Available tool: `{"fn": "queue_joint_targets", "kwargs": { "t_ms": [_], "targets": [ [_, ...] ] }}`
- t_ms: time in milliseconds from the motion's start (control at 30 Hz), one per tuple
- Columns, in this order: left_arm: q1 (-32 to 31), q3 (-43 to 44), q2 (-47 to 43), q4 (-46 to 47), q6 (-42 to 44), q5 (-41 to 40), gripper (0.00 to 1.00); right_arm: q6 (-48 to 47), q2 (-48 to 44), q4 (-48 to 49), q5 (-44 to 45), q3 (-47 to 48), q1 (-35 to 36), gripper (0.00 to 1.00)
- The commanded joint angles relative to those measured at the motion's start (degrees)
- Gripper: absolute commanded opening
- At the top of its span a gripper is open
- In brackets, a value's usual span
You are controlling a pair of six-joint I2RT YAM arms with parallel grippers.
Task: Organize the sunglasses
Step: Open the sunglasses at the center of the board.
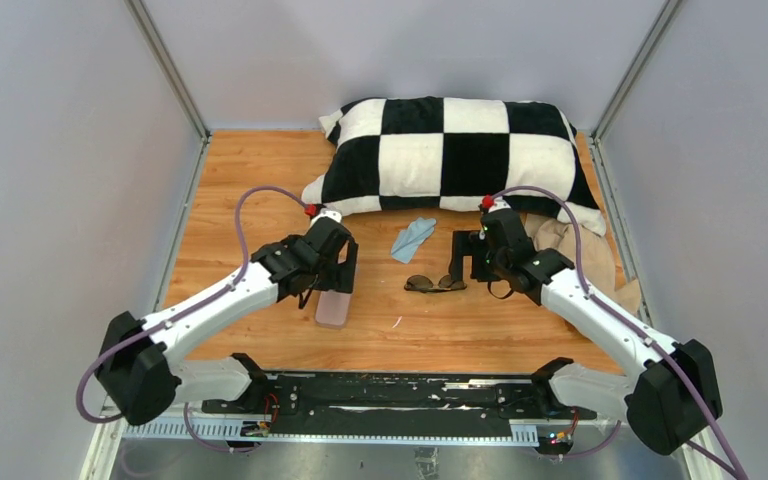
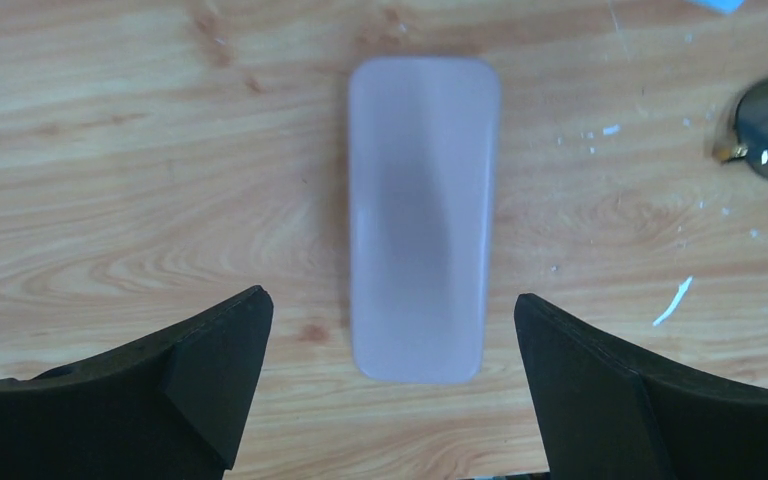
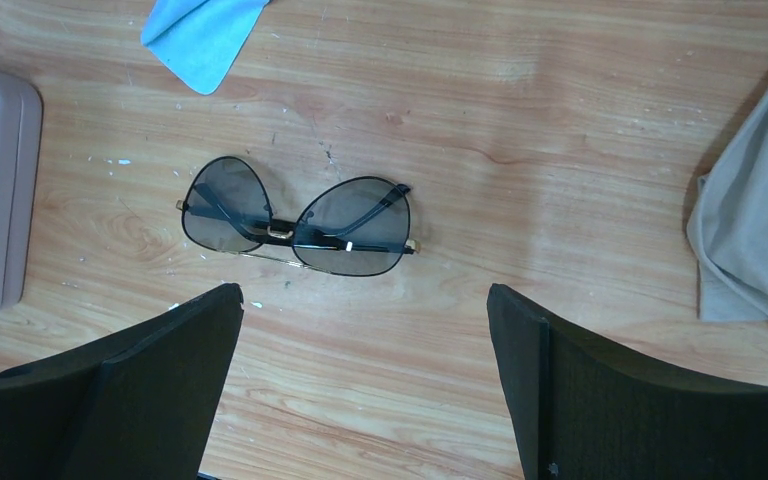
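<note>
I should keep lowering my left gripper's open fingers, lined up across the case's narrow width (image 2: 421, 225), until they are on either side of its near end (image 1: 331, 313), then close.
The sunglasses (image 1: 435, 284) lie folded on the wooden table near its middle; in the right wrist view the sunglasses (image 3: 295, 217) rest lenses flat, just beyond my fingers. My right gripper (image 3: 365, 300) hangs open above them, holding nothing; from above the right gripper (image 1: 465, 262) sits just right of them. A pinkish-grey oblong case (image 1: 333, 308) lies closed to the left. My left gripper (image 2: 390, 310) is open straight over the case (image 2: 420, 215), fingers either side of its near end, clear of it. From above the left gripper (image 1: 340, 270) hides the case's far end.
A black-and-white checked pillow (image 1: 455, 150) fills the back of the table. A light blue cloth (image 1: 412, 238) lies between pillow and sunglasses. A beige fabric bag (image 1: 580, 250) sits at the right, under the right arm. Grey walls enclose the table on three sides.
</note>
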Motion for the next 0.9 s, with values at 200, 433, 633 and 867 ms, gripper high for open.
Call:
{"fn": "queue_joint_targets", "kwargs": {
  "t_ms": [200,433,633,867],
  "targets": [
    [0.3,-3.07,11.68,2.75,-1.05,8.44,1.0,-1.51,1.46,-0.66,-0.4,1.16,1.69,0.98],
    [0.3,-4.29,12.58,4.78,0.63,8.06,1.0,-0.98,0.96,-0.74,0.64,0.03,1.89,0.98],
    [0.79,-3.64,16.03,7.08,1.88,11.61,1.0,-0.66,1.38,-1.18,1.96,0.05,2.16,0.98],
    [1.15,-3.72,16.89,10.27,2.11,13.28,0.8,-0.19,1.13,-1.19,1.55,-0.44,2.25,0.97]
  ]
}}
